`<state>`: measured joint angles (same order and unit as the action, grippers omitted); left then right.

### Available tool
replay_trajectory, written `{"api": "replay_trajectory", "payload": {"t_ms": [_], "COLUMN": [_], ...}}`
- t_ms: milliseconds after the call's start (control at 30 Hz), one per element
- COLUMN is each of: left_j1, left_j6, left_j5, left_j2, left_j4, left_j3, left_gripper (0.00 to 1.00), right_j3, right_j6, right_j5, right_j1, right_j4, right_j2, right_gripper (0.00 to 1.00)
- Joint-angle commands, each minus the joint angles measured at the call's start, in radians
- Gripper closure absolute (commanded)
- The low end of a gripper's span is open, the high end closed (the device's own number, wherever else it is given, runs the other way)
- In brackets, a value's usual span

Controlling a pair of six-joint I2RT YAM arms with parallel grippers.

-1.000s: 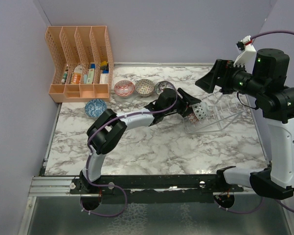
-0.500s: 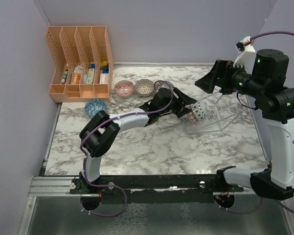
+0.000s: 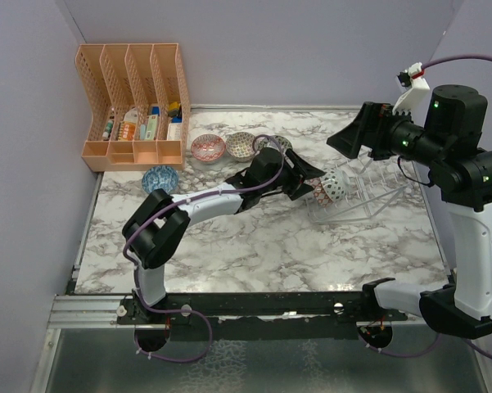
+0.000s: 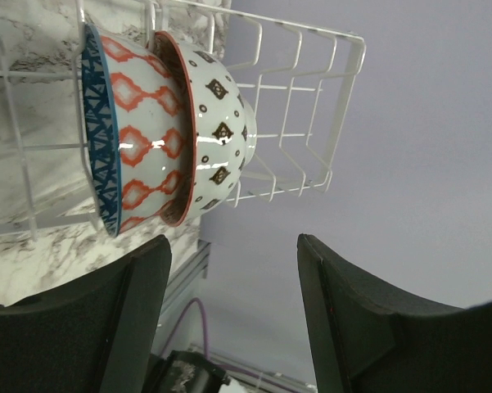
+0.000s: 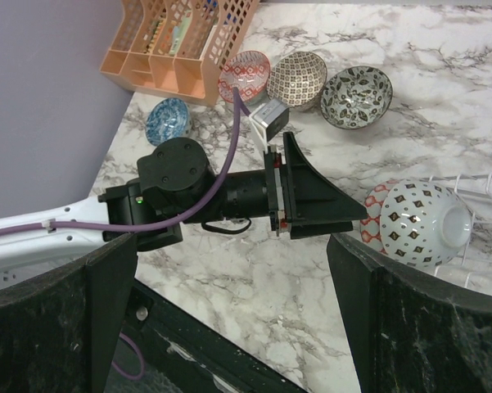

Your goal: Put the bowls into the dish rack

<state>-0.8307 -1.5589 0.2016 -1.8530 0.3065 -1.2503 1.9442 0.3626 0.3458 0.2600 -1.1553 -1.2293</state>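
Observation:
The blue bowl (image 3: 160,179) is clear of the pink bowl, so my left gripper goes on to its rim (image 3: 176,183) on the side that faces the open marble before it closes there.
The dish rack (image 3: 364,192) stands at the right of the table, with thin pale prongs (image 4: 299,102). Two bowls stand on edge in its left end, nested: one orange-patterned with a blue rim (image 4: 135,135) and one white with brown diamonds (image 4: 221,123) (image 5: 422,211). My left gripper (image 3: 311,178) (image 4: 233,274) is open and empty, just left of these bowls and pointing at them. My right gripper (image 3: 356,135) (image 5: 233,246) is open and empty, held high above the rack. A pink bowl (image 3: 207,148), a brown bowl (image 3: 241,146), a black-patterned bowl (image 5: 357,94) and a blue bowl (image 3: 160,179) sit on the table.
An orange slotted file organizer (image 3: 135,102) with small items stands at the back left. Purple walls close the back and the left side. The left arm (image 3: 213,201) stretches across the middle of the marble table (image 3: 262,246).
My left gripper has drawn back a little to the left from the rack, leaving both bowls standing in it. Its elbow has swung left. The right arm has barely moved.

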Motion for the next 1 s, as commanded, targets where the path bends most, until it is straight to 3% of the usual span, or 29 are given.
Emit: {"api": "replay_trajectory", "payload": {"t_ms": [0, 300, 467, 733, 967], "left_j1": [0.023, 0.164, 0.272, 0.447, 0.517], "left_j6": [0.162, 0.509, 0.758, 1.005, 1.242], "left_j5": [-0.028, -0.193, -0.422, -0.658, -0.741], "left_j2": [0.123, 0.364, 0.449, 0.467, 0.430], "left_j4": [-0.162, -0.590, -0.817, -0.869, -0.718], "left_j3": [-0.044, -0.001, 0.017, 0.126, 0.193], "left_gripper": [0.29, 0.26, 0.28, 0.32, 0.32], "right_j3": [0.046, 0.109, 0.109, 0.077, 0.073], "right_j6": [0.007, 0.013, 0.018, 0.023, 0.018], "right_j5": [0.027, 0.063, 0.129, 0.182, 0.190], "right_j1": [-0.004, -0.004, -0.004, -0.004, -0.004], "right_j4": [0.015, 0.022, 0.042, 0.073, 0.062], "right_j2": [0.002, -0.018, -0.024, -0.023, -0.026], "right_gripper": [0.01, 0.01, 0.01, 0.01, 0.01]}}
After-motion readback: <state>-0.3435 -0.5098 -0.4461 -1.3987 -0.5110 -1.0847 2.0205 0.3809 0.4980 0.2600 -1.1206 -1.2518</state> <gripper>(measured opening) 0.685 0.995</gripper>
